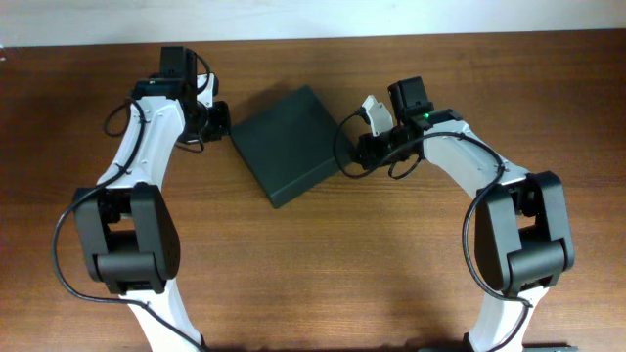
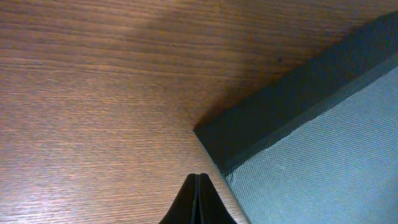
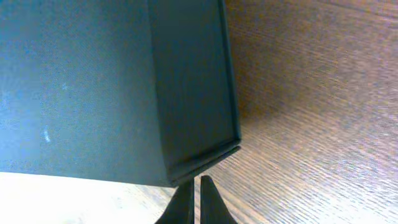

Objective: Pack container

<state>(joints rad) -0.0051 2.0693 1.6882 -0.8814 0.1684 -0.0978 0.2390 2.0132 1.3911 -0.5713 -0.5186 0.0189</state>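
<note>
Next, my right gripper pushes the container [image 1: 291, 142] at its corner [image 1: 350, 160] to the left and back toward my base while my left gripper helps straighten it, because it lies crooked to the table's far edge.
The container [image 1: 287, 142] is a dark green-black box lying flat and closed in the middle of the wooden table, turned at an angle. My left gripper [image 1: 223, 122] is shut and empty, its tips low over the wood just beside the box's left corner. In the left wrist view the shut fingers [image 2: 198, 177] point at that corner [image 2: 323, 155]. My right gripper [image 1: 350, 161] sits at the box's right corner. In the right wrist view its fingers [image 3: 196, 180] are almost together with a thin slit between them, right under the corner edge of the box [image 3: 93, 87].
The brown wooden table [image 1: 391, 254] stretches toward the front between the two arm bases. Its far edge [image 1: 313, 41] runs along the top, with a white surface behind. Black cables loop beside each wrist.
</note>
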